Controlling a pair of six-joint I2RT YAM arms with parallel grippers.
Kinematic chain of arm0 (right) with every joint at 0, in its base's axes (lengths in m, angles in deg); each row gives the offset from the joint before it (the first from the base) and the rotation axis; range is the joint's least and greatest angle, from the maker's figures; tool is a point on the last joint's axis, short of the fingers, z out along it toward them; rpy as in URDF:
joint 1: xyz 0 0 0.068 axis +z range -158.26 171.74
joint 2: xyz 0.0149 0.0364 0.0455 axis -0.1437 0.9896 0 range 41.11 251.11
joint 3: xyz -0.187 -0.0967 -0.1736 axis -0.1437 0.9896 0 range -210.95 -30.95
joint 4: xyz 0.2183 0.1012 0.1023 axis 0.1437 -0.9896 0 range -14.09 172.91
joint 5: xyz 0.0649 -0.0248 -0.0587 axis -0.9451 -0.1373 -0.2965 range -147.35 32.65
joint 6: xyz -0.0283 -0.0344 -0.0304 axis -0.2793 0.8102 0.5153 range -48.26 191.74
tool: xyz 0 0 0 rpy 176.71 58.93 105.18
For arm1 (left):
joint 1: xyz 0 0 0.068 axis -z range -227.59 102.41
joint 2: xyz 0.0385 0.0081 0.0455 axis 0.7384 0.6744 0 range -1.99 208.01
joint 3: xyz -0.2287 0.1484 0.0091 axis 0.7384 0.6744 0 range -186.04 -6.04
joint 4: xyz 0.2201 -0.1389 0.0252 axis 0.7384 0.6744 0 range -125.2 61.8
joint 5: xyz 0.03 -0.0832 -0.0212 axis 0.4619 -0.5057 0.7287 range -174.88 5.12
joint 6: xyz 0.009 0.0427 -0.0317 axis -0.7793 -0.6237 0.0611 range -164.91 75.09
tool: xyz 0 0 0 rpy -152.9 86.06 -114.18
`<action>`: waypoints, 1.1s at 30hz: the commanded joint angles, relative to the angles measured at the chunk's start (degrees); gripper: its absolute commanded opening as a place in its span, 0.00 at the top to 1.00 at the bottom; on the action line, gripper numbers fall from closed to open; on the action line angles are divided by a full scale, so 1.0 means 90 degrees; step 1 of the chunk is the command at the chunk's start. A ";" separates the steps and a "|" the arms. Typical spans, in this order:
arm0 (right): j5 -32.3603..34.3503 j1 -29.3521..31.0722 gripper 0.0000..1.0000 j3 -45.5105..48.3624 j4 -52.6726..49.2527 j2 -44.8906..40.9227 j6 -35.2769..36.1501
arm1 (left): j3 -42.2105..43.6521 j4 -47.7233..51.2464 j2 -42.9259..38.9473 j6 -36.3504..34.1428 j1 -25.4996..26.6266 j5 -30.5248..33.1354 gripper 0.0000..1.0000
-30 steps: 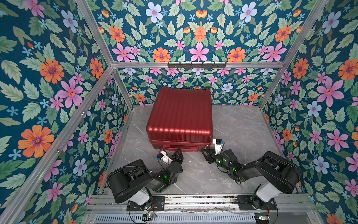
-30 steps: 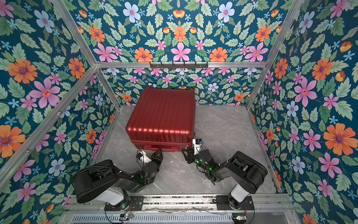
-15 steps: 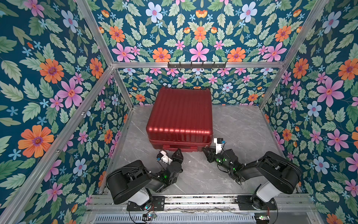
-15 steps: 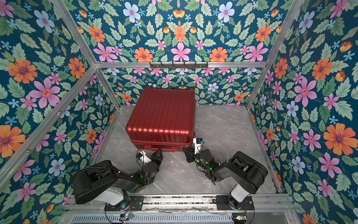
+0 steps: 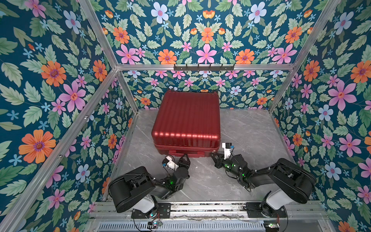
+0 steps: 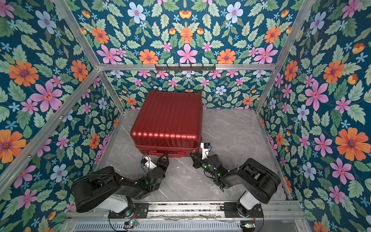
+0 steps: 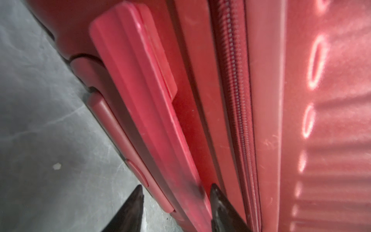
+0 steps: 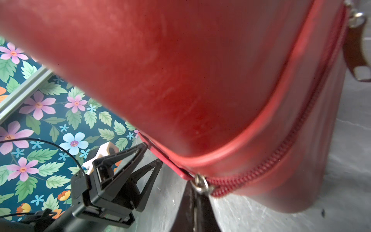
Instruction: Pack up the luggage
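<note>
I can see the luggage's red carry handle [image 7: 154,131] slanting across my left gripper's open fingers, so I should turn that gripper straight and grip the handle [image 7: 187,204] before I tug the zipper pull.
The luggage [image 5: 186,118] [image 6: 168,118] is a closed dark-red ribbed suitcase lying flat on the grey table, seen in both top views. My left gripper [image 5: 185,158] [image 6: 163,158] [image 7: 176,192] is at its front side. Its jaws are open and straddle the end of the red carry handle [image 7: 140,90], beside the closed zipper [image 7: 236,100]. My right gripper [image 5: 213,155] [image 6: 192,155] [image 8: 195,200] is at the front right corner, shut on the metal zipper pull [image 8: 200,184]. The right wrist view also shows the left gripper [image 8: 153,153] open.
Floral walls with aluminium posts enclose the marble table [image 5: 251,130]. A hook rail [image 5: 203,67] hangs on the back wall. A second zipper pull with a brown tab [image 8: 357,50] hangs further along the luggage side. Bare table lies right of the luggage.
The right gripper's jaws have closed onto the zipper pull. The left gripper's jaws have spread wider at the handle. The luggage has not moved.
</note>
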 commanded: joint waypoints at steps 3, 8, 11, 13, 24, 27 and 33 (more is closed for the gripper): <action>-0.0057 -0.0012 1.00 -0.0101 -0.0416 -0.0195 -0.0025 | 0.0053 -0.0971 0.0385 -0.0064 -0.0011 -0.0314 0.43; -0.0218 -0.0005 1.00 -0.0167 -0.0464 -0.0208 -0.0096 | 0.0244 -0.2409 0.1121 0.0078 -0.0004 -0.0405 0.42; -0.0271 -0.0004 1.00 -0.0201 -0.0465 -0.0191 -0.0141 | 0.0351 -0.3480 0.1671 0.0187 -0.0065 -0.0351 0.40; -0.0301 0.0004 1.00 -0.0204 -0.0450 -0.0188 -0.0152 | 0.0327 -0.3826 0.2032 0.0552 -0.0170 -0.0518 0.40; -0.0272 -0.0003 1.00 -0.0163 -0.0508 -0.0403 -0.0127 | 0.0032 -0.3822 0.2089 0.0457 -0.0632 -0.1302 0.51; -0.0271 0.0005 1.00 -0.0158 -0.0513 -0.0436 -0.0126 | -0.0068 -0.3826 0.2280 0.0539 -0.0648 -0.1339 0.56; -0.0262 0.0004 1.00 -0.0165 -0.0522 -0.0415 -0.0077 | -0.0241 -0.3826 0.2526 0.0697 -0.0678 -0.1365 0.58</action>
